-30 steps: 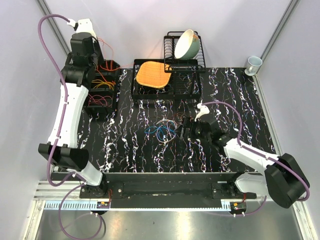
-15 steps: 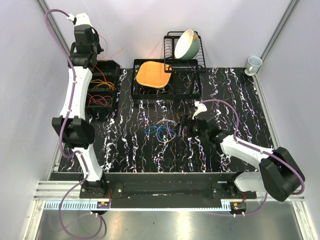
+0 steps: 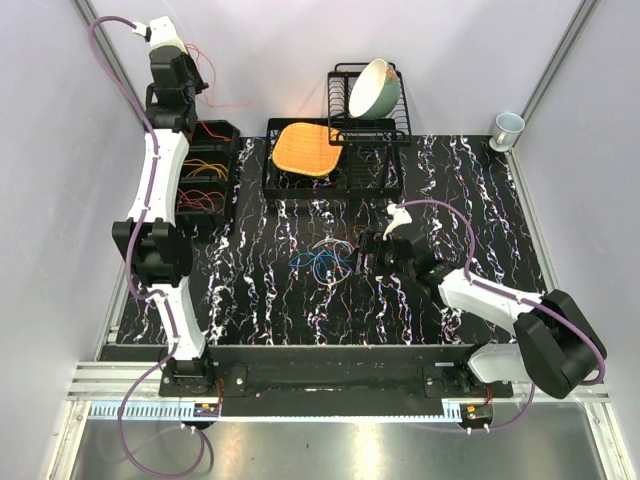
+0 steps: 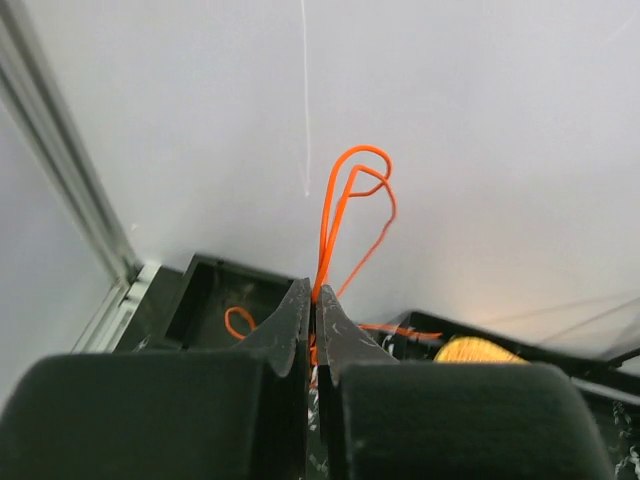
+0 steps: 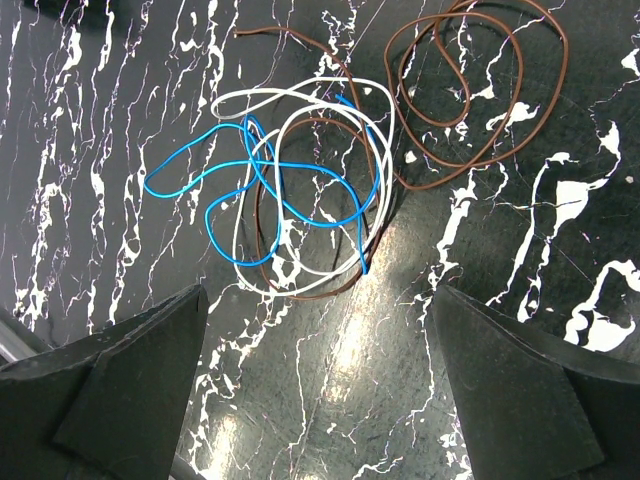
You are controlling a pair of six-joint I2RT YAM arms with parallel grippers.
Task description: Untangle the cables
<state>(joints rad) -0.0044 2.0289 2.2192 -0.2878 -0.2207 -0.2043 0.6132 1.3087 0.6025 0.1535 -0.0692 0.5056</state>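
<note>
The orange cable (image 3: 212, 72) hangs free of the tangle above the black bin's far compartment (image 3: 222, 133), so my left gripper should keep lowering until its loops rest inside, then release.
A small tangle of cables (image 3: 322, 258) lies mid-table: blue (image 5: 262, 180), white (image 5: 300, 110) and brown (image 5: 470, 90) wires looping over each other. My right gripper (image 3: 365, 252) hangs just right of the tangle, jaws wide open and empty (image 5: 320, 330). My left gripper (image 3: 185, 75) is raised high at the far left, above the black bin (image 3: 205, 170), shut on an orange cable (image 4: 345, 195) whose loop sticks up past the fingertips (image 4: 315, 300). Red and yellow cables (image 3: 200, 165) lie in the bin.
A black dish rack (image 3: 340, 165) at the back holds an orange woven mat (image 3: 305, 148) and a tilted cream bowl (image 3: 374, 88). A grey cup (image 3: 506, 128) stands at the back right. The walls are close on both sides.
My left arm has risen and stretched up and back, lifting the orange cable out above the bin. My right gripper has edged slightly left toward the tangle.
</note>
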